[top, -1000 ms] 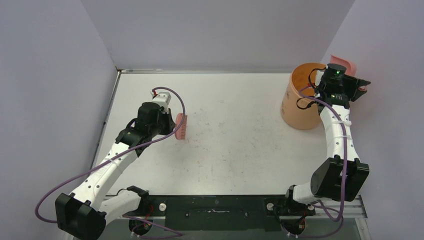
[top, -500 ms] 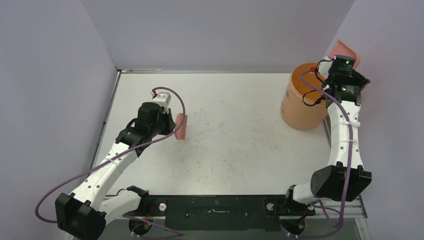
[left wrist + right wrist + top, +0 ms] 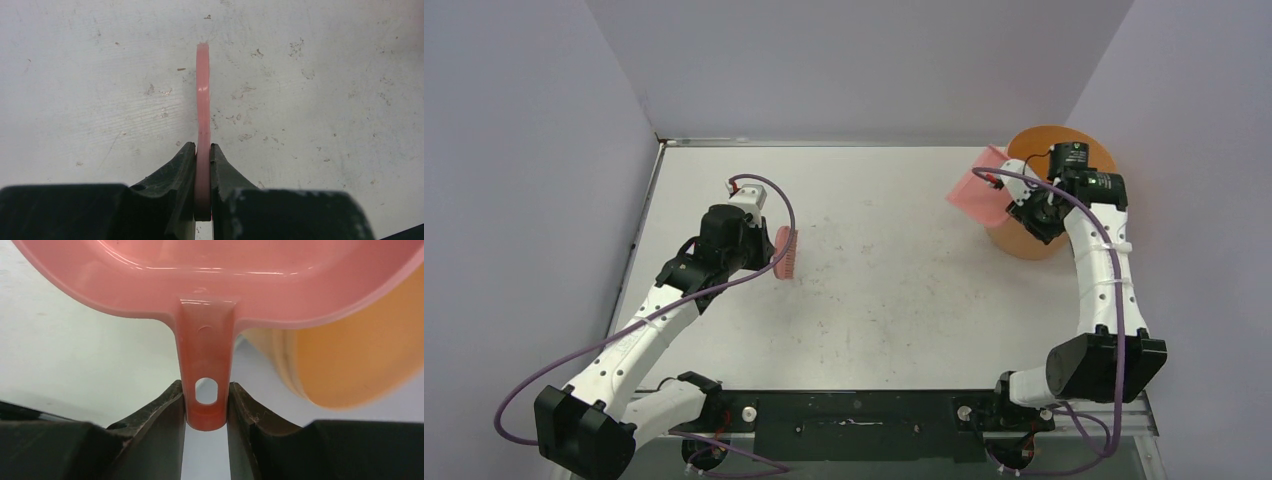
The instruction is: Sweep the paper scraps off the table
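Observation:
I should keep bringing the pink dustpan [image 3: 980,192] to the white table's near middle [image 3: 876,320] with my right gripper until the dustpan lies flat, then let go. The dustpan is empty and that spot is clear.
The white table [image 3: 894,300] shows only grey scuff marks; no paper scraps are visible in any view. My left gripper [image 3: 769,249] [image 3: 202,148] is shut on the thin handle of the pink hand brush [image 3: 786,253] [image 3: 202,90], whose head is held above the table's left-centre. My right gripper [image 3: 1018,204] [image 3: 206,391] is shut on the handle of the pink dustpan [image 3: 977,188] [image 3: 225,280]. The pan hangs tilted above the table, just left of the orange bin [image 3: 1064,141] [image 3: 360,355]. The part of the pan's inside that shows holds nothing.
The orange bin stands at the table's far right corner, with my right forearm across its front. Grey walls close in the back and both sides. A metal rim [image 3: 646,215] runs along the table's left edge.
The right arm has swung the dustpan from behind the bin's right side over to the bin's left side, above the table. The left arm and brush have stayed still.

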